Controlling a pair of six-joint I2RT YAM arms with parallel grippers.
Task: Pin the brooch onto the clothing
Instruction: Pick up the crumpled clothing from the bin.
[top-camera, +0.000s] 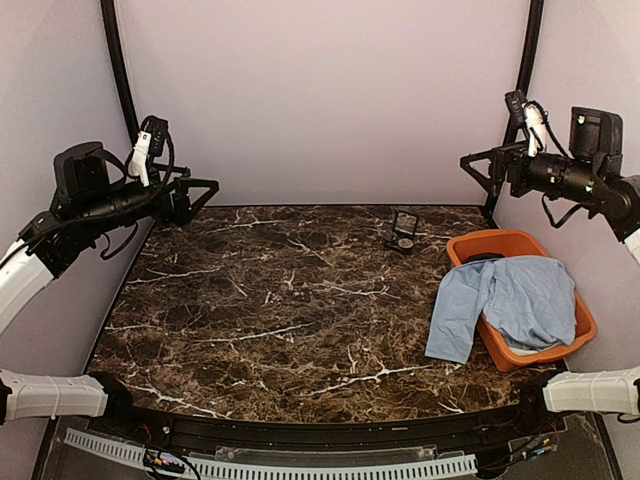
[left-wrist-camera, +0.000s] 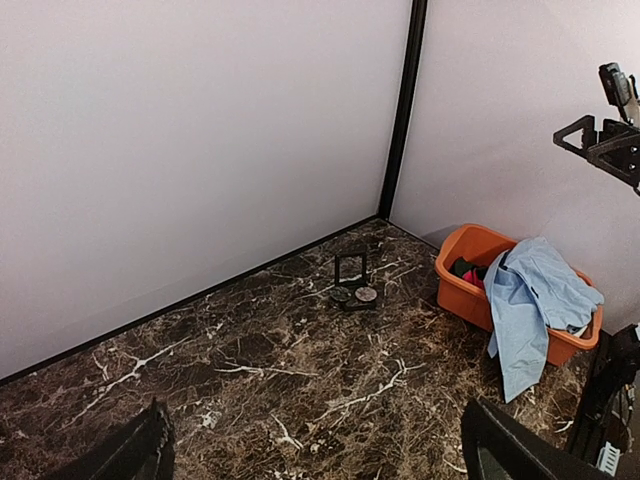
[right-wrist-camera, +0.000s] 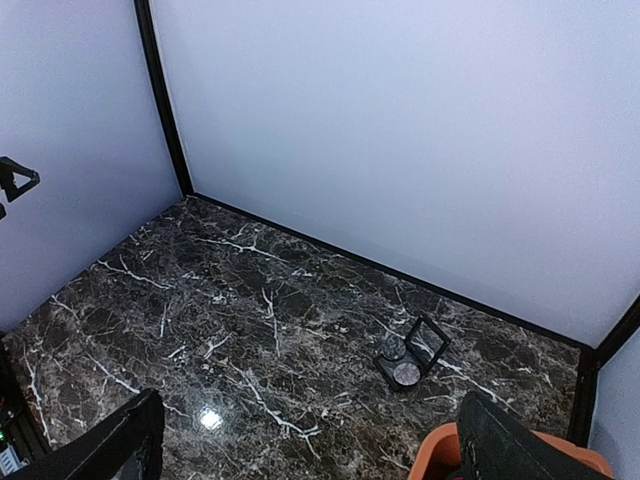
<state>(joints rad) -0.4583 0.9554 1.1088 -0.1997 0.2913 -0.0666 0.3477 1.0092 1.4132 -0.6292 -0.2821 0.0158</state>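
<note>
The light blue shirt is lying uncovered over the orange basket, so my open right gripper goes on moving down toward its cloth until the fingers are on both sides of a fold.
The clothing, a light blue shirt, lies crumpled over the front of an orange basket at the right of the table, with one sleeve hanging down onto the marble. The brooch looks like a small round disc resting in an open black case with its lid upright, near the back wall. My left gripper hangs open high over the left edge. High over the back right corner, my right gripper is open too. Neither holds anything.
A red garment shows inside the basket behind the shirt. The basket's orange rim peeks in at the bottom of the right wrist view. White walls with black corner posts close the back and both sides of the dark marble table.
</note>
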